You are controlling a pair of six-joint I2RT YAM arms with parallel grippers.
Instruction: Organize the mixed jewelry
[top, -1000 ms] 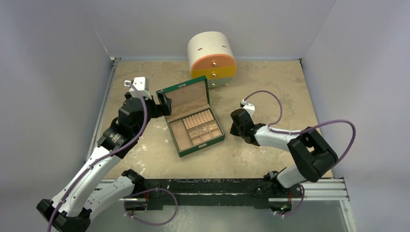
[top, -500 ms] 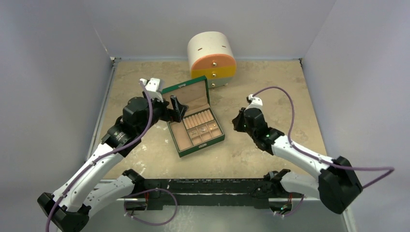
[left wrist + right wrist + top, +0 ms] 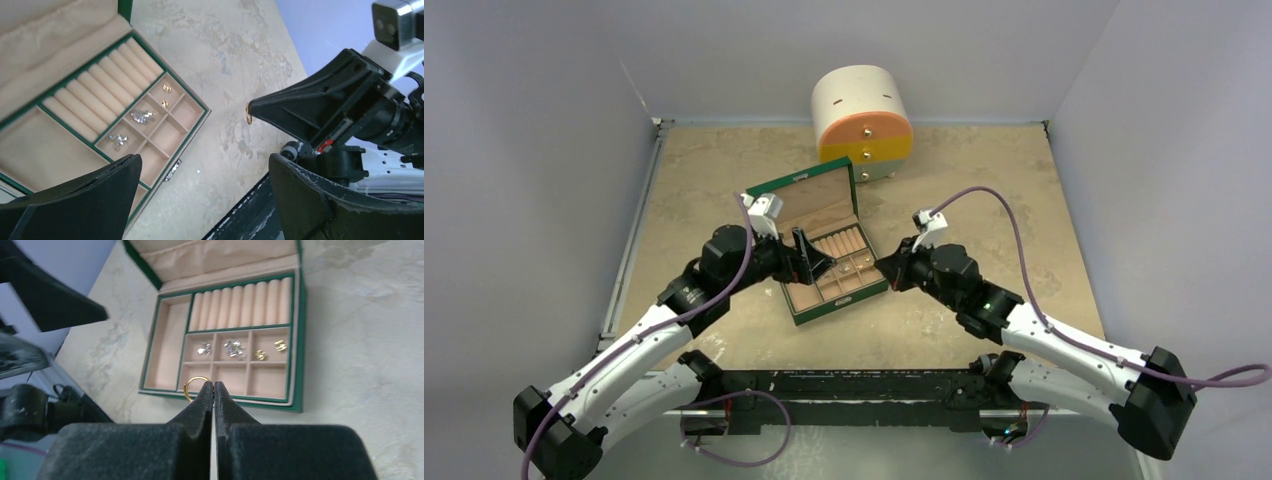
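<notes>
I should use my left gripper to take the loop (image 3: 249, 116) of the gold ring (image 3: 187, 387), which sticks out from the side of my right gripper's tip, so that my right gripper can regrasp it.
The green box (image 3: 799, 312) lies open mid-table, lined in tan. Its small compartments hold silvery pieces (image 3: 233, 348) and gold-coloured pieces (image 3: 280, 345), also visible in the left wrist view as silvery pieces (image 3: 142, 116) and gold-coloured pieces (image 3: 166, 88). My right gripper (image 3: 214, 385) is shut on a thin gold ring (image 3: 192, 384), which sticks out left of its tip above the box's near rim. That ring (image 3: 248, 114) shows at the right gripper's tip (image 3: 253, 106). My left gripper (image 3: 204, 165) stands open and empty over the box's left part (image 3: 812, 255).
A round white cabinet with orange and yellow drawers (image 3: 862, 120) stands at the back, behind the box's raised lid (image 3: 809, 195). Grey walls close in the table on three sides. The black base rail (image 3: 874, 385) runs along the near edge.
Both arms have closed in on the box. The left gripper swung right from beside the lid to over the box. The right gripper moved left to the box's right rim, still shut.
</notes>
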